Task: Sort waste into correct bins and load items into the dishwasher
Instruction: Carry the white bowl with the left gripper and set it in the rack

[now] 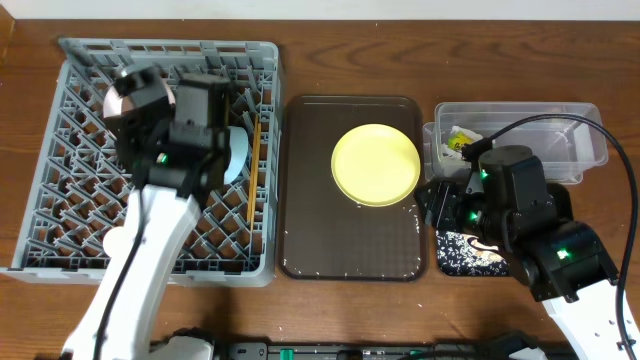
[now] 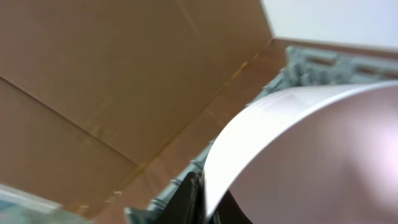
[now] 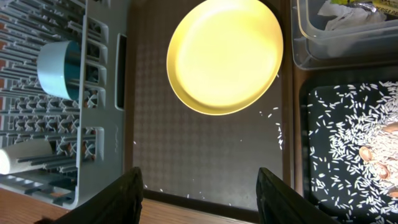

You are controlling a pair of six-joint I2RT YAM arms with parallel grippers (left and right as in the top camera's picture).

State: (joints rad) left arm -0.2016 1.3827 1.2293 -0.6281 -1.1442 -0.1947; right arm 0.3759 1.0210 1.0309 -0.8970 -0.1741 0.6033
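The rack's pegs (image 3: 22, 70) beside the light blue bowl (image 1: 237, 155) are free, so I should keep bringing the white bowl toward them with my left gripper until it rests there.
My left gripper (image 2: 203, 202) is shut on the rim of the white bowl (image 2: 311, 155) and holds it above the far left of the grey dish rack (image 1: 60, 200); the bowl also shows in the overhead view (image 1: 133, 92). The light blue bowl (image 3: 59, 67), the chopsticks (image 1: 252, 165) and the white cup (image 3: 23, 159) are in the rack. The yellow plate (image 1: 375, 164) lies on the brown tray (image 1: 310, 240). My right gripper (image 3: 199, 179) is open and empty over the tray's right side. The clear tub (image 1: 570, 130) holds the wrapper (image 1: 462, 138) and paper scraps (image 3: 339, 22). Rice grains (image 3: 348, 124) fill the black tray (image 3: 306, 124).
A few loose grains (image 3: 277, 134) lie on the brown tray beside and below the plate. A brown wall (image 2: 93, 74) stands to the left of the rack. The brown tray's front edge (image 3: 186, 213) runs between my right fingers in the right wrist view.
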